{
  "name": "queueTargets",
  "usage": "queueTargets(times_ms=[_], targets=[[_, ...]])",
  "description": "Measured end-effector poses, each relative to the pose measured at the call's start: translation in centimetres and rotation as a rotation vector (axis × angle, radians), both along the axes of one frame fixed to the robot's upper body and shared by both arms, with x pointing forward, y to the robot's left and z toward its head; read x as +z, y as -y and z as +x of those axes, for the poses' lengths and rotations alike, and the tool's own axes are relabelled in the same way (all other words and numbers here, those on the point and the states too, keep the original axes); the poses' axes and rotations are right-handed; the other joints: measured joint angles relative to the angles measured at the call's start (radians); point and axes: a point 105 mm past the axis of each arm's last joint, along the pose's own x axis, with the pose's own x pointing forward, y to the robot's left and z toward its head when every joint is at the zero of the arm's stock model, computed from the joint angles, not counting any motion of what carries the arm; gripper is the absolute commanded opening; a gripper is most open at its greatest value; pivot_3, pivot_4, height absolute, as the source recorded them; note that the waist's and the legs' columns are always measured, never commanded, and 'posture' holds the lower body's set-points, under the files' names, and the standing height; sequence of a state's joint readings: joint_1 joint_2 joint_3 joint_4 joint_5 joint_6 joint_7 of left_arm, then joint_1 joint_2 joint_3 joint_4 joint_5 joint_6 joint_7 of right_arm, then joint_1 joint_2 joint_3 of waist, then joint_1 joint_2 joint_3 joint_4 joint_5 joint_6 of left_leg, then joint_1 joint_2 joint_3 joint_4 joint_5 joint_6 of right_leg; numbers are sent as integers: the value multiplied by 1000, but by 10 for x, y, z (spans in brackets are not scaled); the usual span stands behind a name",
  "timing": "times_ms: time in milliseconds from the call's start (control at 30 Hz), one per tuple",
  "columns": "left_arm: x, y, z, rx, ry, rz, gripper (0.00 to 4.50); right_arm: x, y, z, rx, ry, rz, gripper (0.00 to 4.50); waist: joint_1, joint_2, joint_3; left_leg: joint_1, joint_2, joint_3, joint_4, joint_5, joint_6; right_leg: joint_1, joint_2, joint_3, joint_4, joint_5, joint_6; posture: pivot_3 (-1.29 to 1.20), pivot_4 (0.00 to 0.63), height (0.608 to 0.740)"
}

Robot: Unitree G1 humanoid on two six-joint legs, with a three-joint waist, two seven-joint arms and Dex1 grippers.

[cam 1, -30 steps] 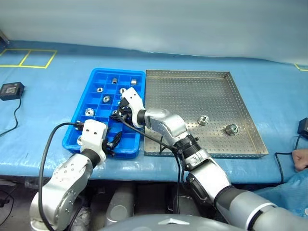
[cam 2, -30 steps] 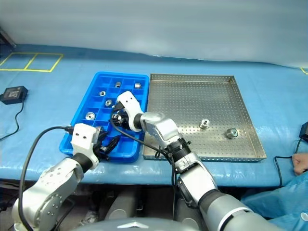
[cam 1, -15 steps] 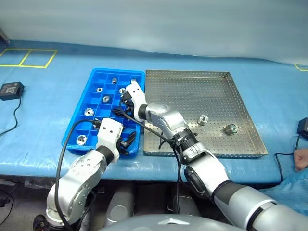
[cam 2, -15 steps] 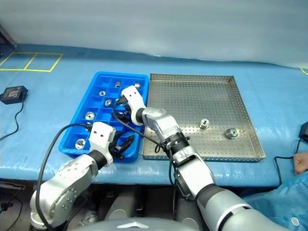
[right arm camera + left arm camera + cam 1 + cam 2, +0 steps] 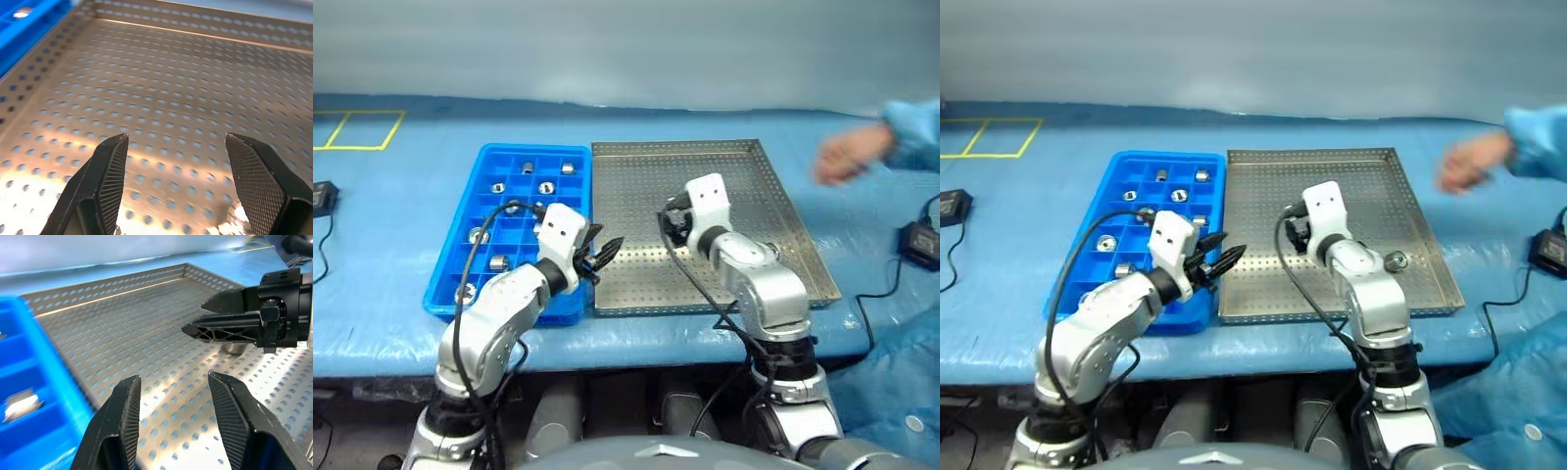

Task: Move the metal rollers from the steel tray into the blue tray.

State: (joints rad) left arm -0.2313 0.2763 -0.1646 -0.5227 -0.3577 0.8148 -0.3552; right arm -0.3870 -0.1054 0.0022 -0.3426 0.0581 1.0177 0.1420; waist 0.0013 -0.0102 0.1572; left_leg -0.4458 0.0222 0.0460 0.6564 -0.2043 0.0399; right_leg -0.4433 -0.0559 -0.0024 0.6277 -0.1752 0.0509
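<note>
My right gripper should keep lowering its open fingers, now just above a roller lying clear (image 5: 234,348) on the steel tray, until they are around the roller's sides (image 5: 235,220).
The blue tray (image 5: 445,308) lies left of the steel tray (image 5: 636,186), edge to edge. Several metal rollers sit in its compartments, among them one at the back (image 5: 546,187) and one nearer the front (image 5: 497,262). One roller (image 5: 1394,260) lies on the steel tray at its right, beside my right forearm. My left gripper (image 5: 602,253) hovers over the seam between the trays, fingers a little apart and empty. My right gripper (image 5: 672,223) is open over the middle of the steel tray. In the left wrist view the right gripper (image 5: 191,317) stands just above a roller (image 5: 235,348).
A person's hand (image 5: 847,157) in a blue sleeve reaches in above the steel tray's far right corner. A black adapter (image 5: 920,240) with its cable lies on the blue cloth at the right. Yellow tape (image 5: 357,127) marks the far left.
The camera has shifted. My right gripper swung from over the blue tray to over the steel tray. My left gripper moved right to the trays' seam. A person's hand moved up.
</note>
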Motion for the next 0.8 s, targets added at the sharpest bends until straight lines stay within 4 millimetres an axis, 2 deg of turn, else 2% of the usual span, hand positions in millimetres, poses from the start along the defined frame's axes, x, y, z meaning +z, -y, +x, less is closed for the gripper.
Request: queueTargets(times_ms=[133,267,433,633,800], targets=[[-2,16,4,-83,0,14,2384,-13,5,-1,-80,-51,16,3308,-45,0,0,0,0,0,0,0,0,0,1,2,1,0,1,-109,150,740],[-5,18,4,-104,-9,18,2384,-26,3,1,-120,-97,36,3308,-69,0,0,0,0,0,0,0,1,0,1,4,0,2,2,-102,150,740],[-11,14,3,-87,-21,28,2384,-36,10,5,-200,-127,55,3308,-71,0,0,0,0,0,1,0,1,0,1,4,0,2,3,-73,150,740],[-19,9,0,-56,-44,35,2384,-42,8,10,-224,-155,85,3308,-68,0,0,0,3,0,1,0,1,0,1,4,0,2,3,-48,150,740],[-19,3,2,-28,-43,34,2384,-47,7,11,-219,-169,90,1755,-65,0,0,0,3,0,1,0,1,0,1,4,0,2,3,-44,150,740]])
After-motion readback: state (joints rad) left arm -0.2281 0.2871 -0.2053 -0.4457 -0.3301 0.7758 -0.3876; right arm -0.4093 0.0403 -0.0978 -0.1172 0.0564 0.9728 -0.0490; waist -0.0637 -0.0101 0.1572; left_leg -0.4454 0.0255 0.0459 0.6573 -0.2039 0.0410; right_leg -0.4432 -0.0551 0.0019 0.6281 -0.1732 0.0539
